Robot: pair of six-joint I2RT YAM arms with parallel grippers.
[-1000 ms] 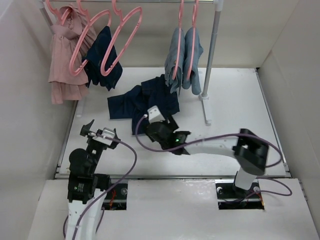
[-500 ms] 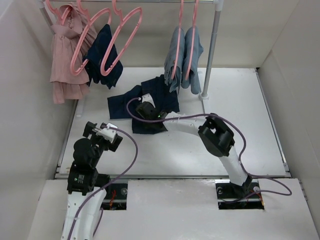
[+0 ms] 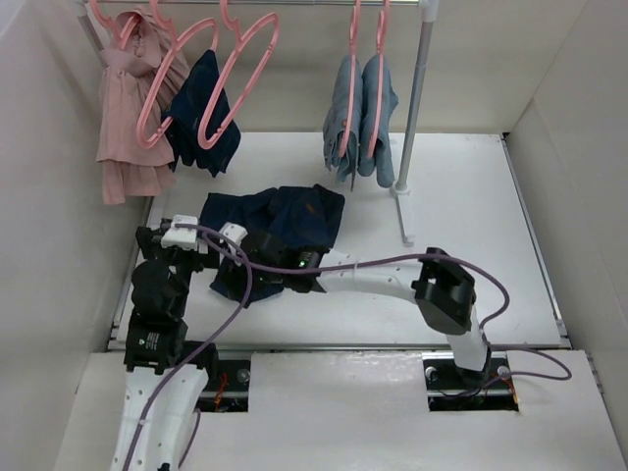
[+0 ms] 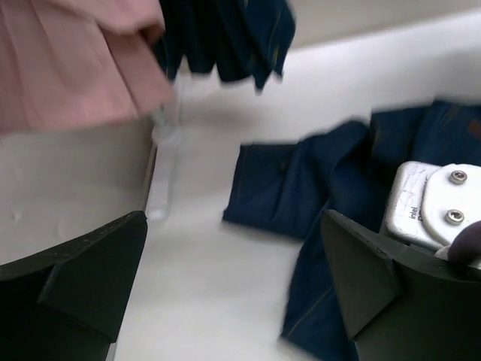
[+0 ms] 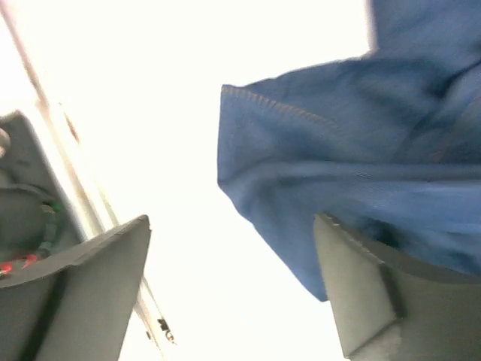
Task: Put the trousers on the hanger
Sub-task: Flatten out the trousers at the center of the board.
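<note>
The crumpled trousers have my right gripper reaching across them to their near edge, so it should move to the trousers' back corner and my left gripper should take that edge.
The trousers lie crumpled on the white table, dark navy with orange stitching. They also show in the left wrist view and in the right wrist view. An empty pink hanger hangs on the rail at the back left, beside another like it. My right gripper reaches far left, low over the near-left edge of the trousers. It is open, with its right finger over the cloth. My left gripper is open and empty just left of the trousers.
A pink garment and a small navy garment hang at the back left. Light blue-grey jeans hang on pink hangers near the rack's post. The rack's foot lies on the table. White walls stand close on both sides.
My right arm swung left and nearer across the trousers, and the cloth shifted left with it. My left gripper moved up and left, closer to the trousers.
</note>
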